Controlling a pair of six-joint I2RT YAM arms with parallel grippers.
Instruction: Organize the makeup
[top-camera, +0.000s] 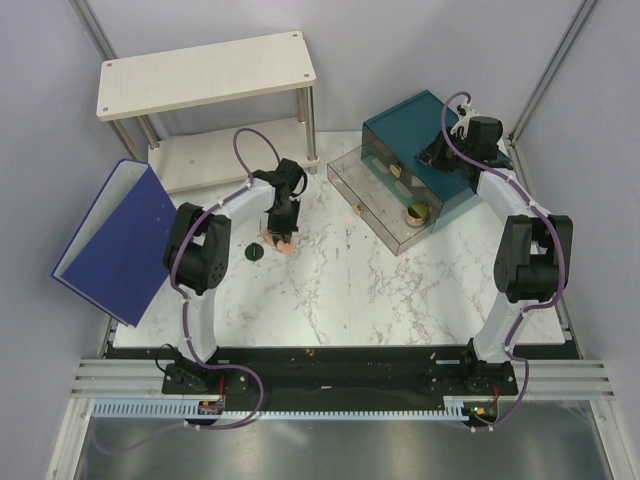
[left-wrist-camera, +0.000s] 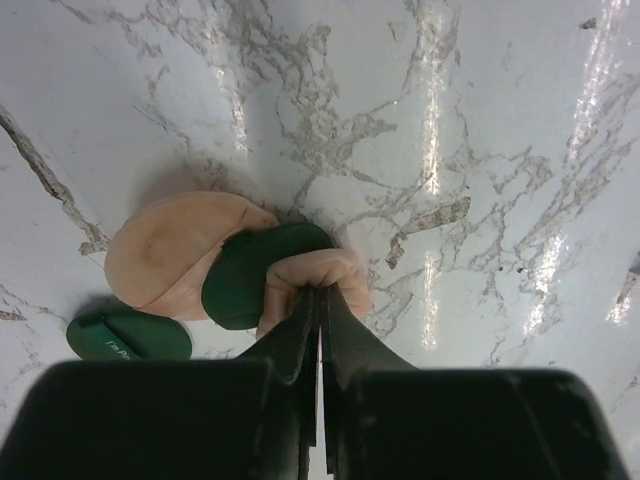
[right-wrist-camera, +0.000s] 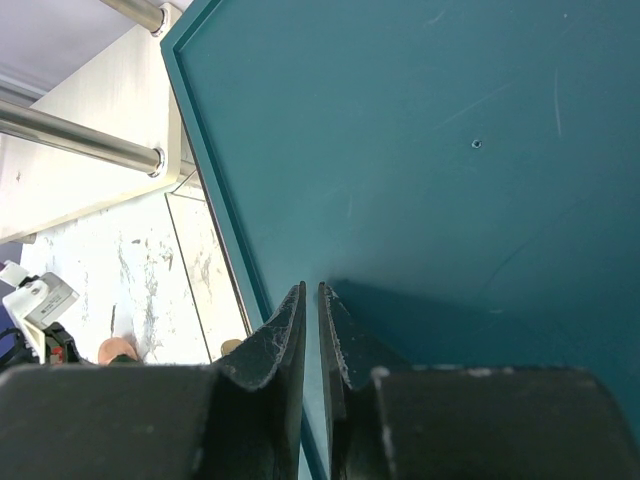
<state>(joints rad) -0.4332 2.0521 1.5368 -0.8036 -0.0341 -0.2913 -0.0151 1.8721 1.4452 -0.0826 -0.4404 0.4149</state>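
A free part of the drawer's bottom (top-camera: 390, 209) shows beside the gold-rimmed tin (top-camera: 417, 213) in the open clear drawer. My left gripper should carry on moving the peach-pink powder puff there and let it go.
My left gripper (left-wrist-camera: 320, 292) is shut on the edge of a soft peach-pink round powder puff, low over the marble table. A dark green round powder puff lies against it, overlapping a second peach-pink powder puff. Another dark green powder puff lies apart at the lower left. In the top view the left gripper (top-camera: 283, 226) sits left of centre, with a green powder puff beside it. A gold-rimmed round tin (top-camera: 417, 212) lies in an open clear drawer. My right gripper (right-wrist-camera: 311, 290) is shut and empty over the teal drawer box (right-wrist-camera: 450, 150). Both tubes are out of view.
The teal drawer box (top-camera: 415, 125) stands at the back right with one clear drawer (top-camera: 380, 205) pulled out toward the centre. A white two-tier shelf (top-camera: 205, 75) stands at the back left. A blue binder (top-camera: 115, 240) leans off the table's left edge.
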